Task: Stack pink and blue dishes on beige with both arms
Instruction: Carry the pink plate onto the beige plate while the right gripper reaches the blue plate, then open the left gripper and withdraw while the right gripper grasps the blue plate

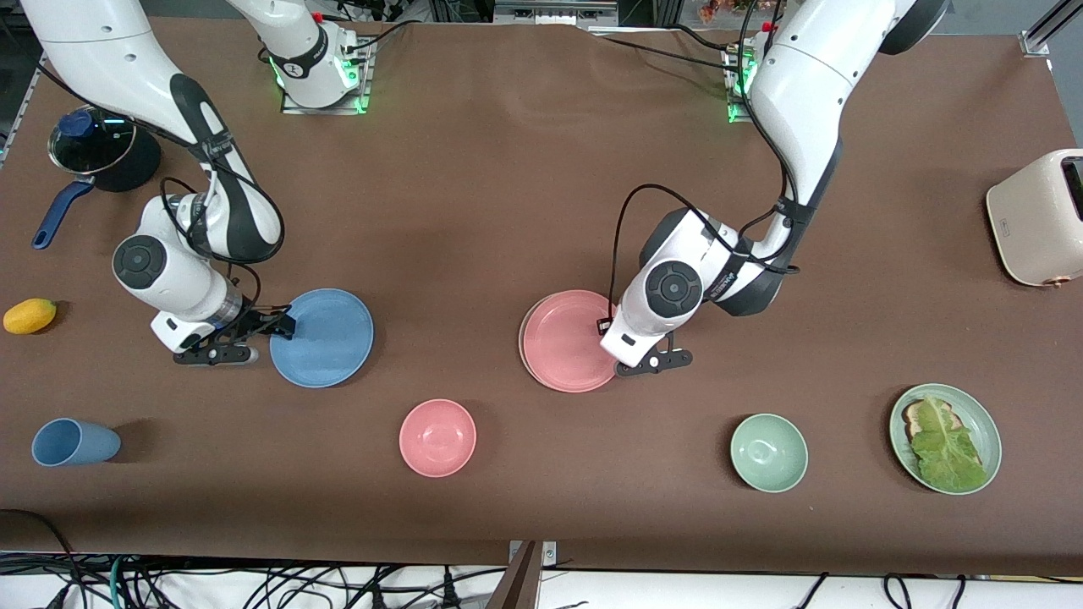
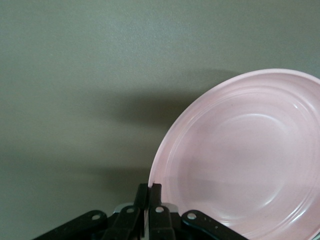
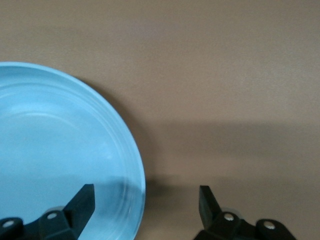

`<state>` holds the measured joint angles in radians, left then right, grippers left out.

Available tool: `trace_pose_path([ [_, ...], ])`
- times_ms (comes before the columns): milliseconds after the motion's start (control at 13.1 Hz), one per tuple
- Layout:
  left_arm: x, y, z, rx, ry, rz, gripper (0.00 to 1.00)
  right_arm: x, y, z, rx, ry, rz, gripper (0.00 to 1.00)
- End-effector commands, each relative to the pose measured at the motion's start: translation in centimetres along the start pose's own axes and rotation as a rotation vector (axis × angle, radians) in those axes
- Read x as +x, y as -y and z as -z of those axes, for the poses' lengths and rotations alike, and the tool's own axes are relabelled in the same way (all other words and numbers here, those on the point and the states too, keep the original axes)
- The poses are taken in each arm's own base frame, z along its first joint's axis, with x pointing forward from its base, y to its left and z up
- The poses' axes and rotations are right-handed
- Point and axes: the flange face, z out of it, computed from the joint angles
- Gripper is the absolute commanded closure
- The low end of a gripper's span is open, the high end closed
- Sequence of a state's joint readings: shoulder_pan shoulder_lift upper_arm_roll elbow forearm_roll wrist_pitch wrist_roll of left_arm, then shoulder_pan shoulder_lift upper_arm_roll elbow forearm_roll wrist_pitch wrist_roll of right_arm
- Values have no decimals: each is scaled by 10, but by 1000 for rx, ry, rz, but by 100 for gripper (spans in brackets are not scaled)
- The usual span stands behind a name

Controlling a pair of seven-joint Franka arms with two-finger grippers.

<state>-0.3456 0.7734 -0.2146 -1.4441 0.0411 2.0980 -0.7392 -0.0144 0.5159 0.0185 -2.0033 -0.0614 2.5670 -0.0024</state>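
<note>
Next, my left gripper lets go and backs away toward the toaster (image 1: pixel 1036 218) first, because it is holding the pink plate's rim (image 1: pixel 599 313) where the blue plate has to land.
The pink plate (image 1: pixel 565 341) lies on the beige plate (image 1: pixel 524 337), of which only a thin rim shows, at mid-table. My left gripper (image 1: pixel 622 365) is low at the pink plate's edge on the left arm's side, and its fingers (image 2: pixel 155 192) are shut on the rim of the pink plate (image 2: pixel 245 155). The blue plate (image 1: pixel 322 337) rests flat on the table toward the right arm's end. My right gripper (image 1: pixel 282 326) stands open astride its rim. One finger (image 3: pixel 85 200) is over the blue plate (image 3: pixel 55 150), the other over bare table.
Nearer the front camera stand a blue cup (image 1: pixel 74 442), a pink bowl (image 1: pixel 437 437), a green bowl (image 1: pixel 768 452) and a green plate with lettuce (image 1: pixel 981 423). A yellow fruit (image 1: pixel 30 315) and a lidded pot (image 1: pixel 93 148) sit beside the right arm, a toaster (image 1: pixel 1039 216) beside the left.
</note>
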Motion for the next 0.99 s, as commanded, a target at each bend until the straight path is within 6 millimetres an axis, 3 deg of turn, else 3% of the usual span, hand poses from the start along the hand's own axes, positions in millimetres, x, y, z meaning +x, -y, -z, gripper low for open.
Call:
trace_pose_path([
  [0,0,-10,3,12,-19,18,100,5,-2,1,-1,-18,7,34],
  [76,2,-9,3,13,-22,12,94,5,-2,-3,0,-12,5,46],
  [152,2,-8,5,14,-23,5,44,4,-2,-5,2,-9,3,57],
  [229,3,-7,6,14,-25,7,15,4,-2,-6,3,-8,0,66],
  [305,3,-6,11,16,-29,19,14,4,-2,-7,4,-6,-1,75],
  [381,7,3,15,26,-26,28,1,3,-1,-9,5,-3,-4,82],
  [534,16,21,23,55,-4,56,0,4,-1,-10,5,-2,-6,100],
  [762,37,65,47,82,4,116,0,8,6,0,7,12,4,100],
  [915,53,104,69,93,28,123,0,25,5,32,2,42,6,100],
])
